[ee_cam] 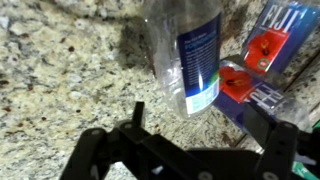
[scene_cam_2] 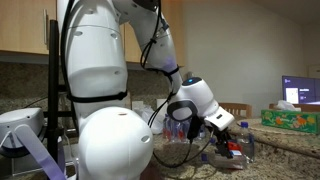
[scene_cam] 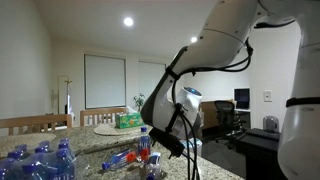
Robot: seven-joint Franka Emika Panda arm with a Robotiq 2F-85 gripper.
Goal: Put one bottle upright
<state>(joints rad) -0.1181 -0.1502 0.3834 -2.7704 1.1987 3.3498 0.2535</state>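
My open gripper is close to the bottle (ee_cam: pixel 195 101) but not yet closed on it, so I should lower further and grip it next to stand the bottle upright.
A clear plastic bottle (ee_cam: pixel 188 55) with a blue and white label is on the speckled granite counter (ee_cam: pixel 60 70). In the wrist view its rounded end points toward my gripper (ee_cam: pixel 200 125). The gripper is open, with one finger on each side just short of the bottle's end, and holds nothing. In both exterior views the gripper (scene_cam: pixel 166 146) (scene_cam_2: pixel 226 137) hangs low over the counter next to a bottle (scene_cam: pixel 143 141) (scene_cam_2: pixel 246 146). The bottle is lying on its side.
Two other bottles with red and blue labels (ee_cam: pixel 262 48) are right beside the bottle. A pack of blue-capped bottles (scene_cam: pixel 40 162) stands at the counter's near corner. A green tissue box (scene_cam: pixel 126 120) and a placemat (scene_cam: pixel 107 129) are farther back. The robot's white base (scene_cam_2: pixel 110 140) fills much of an exterior view.
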